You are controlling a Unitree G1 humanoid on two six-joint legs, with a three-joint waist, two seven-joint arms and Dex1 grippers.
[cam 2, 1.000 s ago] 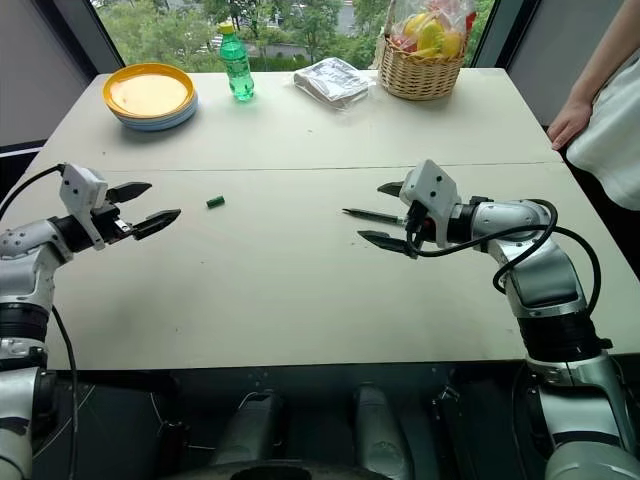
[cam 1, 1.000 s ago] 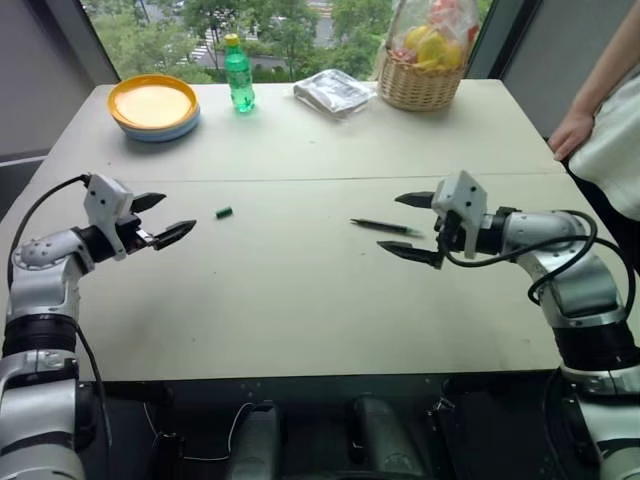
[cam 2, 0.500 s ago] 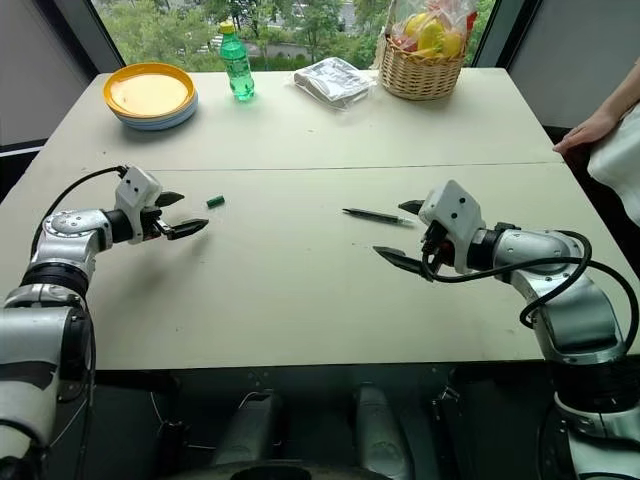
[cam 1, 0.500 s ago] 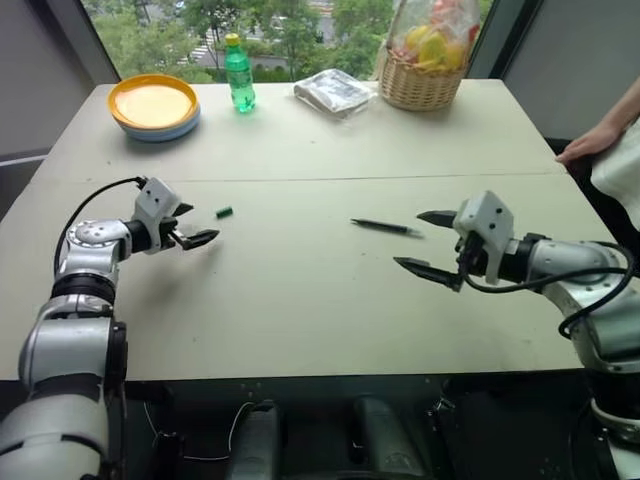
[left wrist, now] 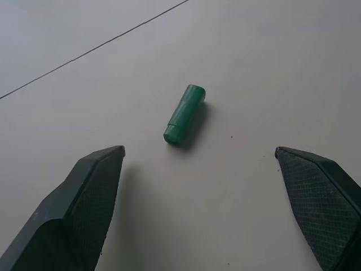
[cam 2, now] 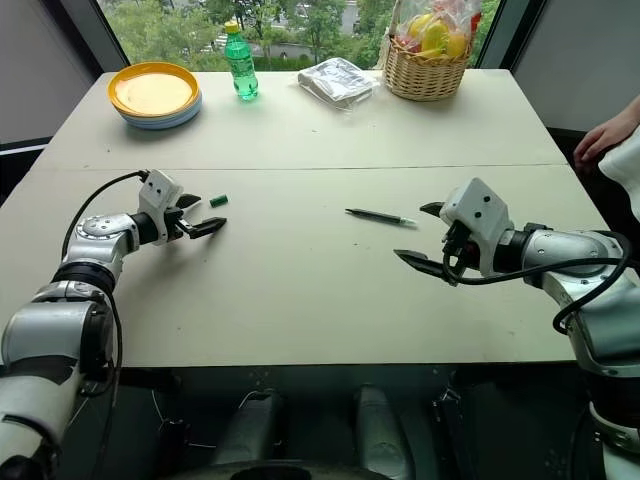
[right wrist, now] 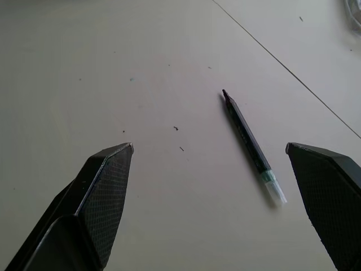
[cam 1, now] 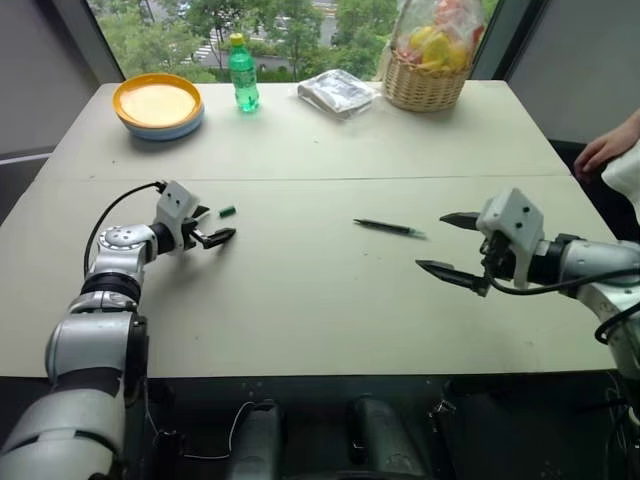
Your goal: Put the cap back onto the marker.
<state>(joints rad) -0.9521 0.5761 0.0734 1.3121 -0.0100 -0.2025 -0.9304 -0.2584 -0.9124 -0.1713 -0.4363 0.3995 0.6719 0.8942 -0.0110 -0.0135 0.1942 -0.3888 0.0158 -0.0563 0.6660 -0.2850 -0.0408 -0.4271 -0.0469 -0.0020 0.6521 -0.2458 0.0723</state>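
Observation:
I expect the green cap [cam 1: 227, 211] to slip over the marker's dark end [right wrist: 226, 95] and stay on when I push them together, because that dark end gets thinner toward a nib.
The small green cap [cam 1: 227, 211] lies on its side on the pale table [cam 1: 300, 290], left of centre. My left gripper [cam 1: 211, 226] stands open just in front of it, low over the table; the left wrist view has the cap [left wrist: 184, 114] lying between and beyond its spread fingertips. The dark marker [cam 1: 388, 228] with its pale tip lies flat right of centre. My right gripper [cam 1: 447, 242] hangs open to the right of the marker, a short way off; the marker [right wrist: 251, 145] lies ahead of its fingers in the right wrist view.
At the table's far side stand a yellow plate on a blue one [cam 1: 158, 104], a green bottle with a yellow lid [cam 1: 241, 75], a silvery packet [cam 1: 338, 92] and a wicker basket of fruit [cam 1: 431, 60]. A person's hand [cam 1: 605, 150] rests at the right edge.
My left gripper has come down and inward to just short of the cap. My right gripper has drawn back to the right, away from the marker. The person's hand has pulled back from the edge.

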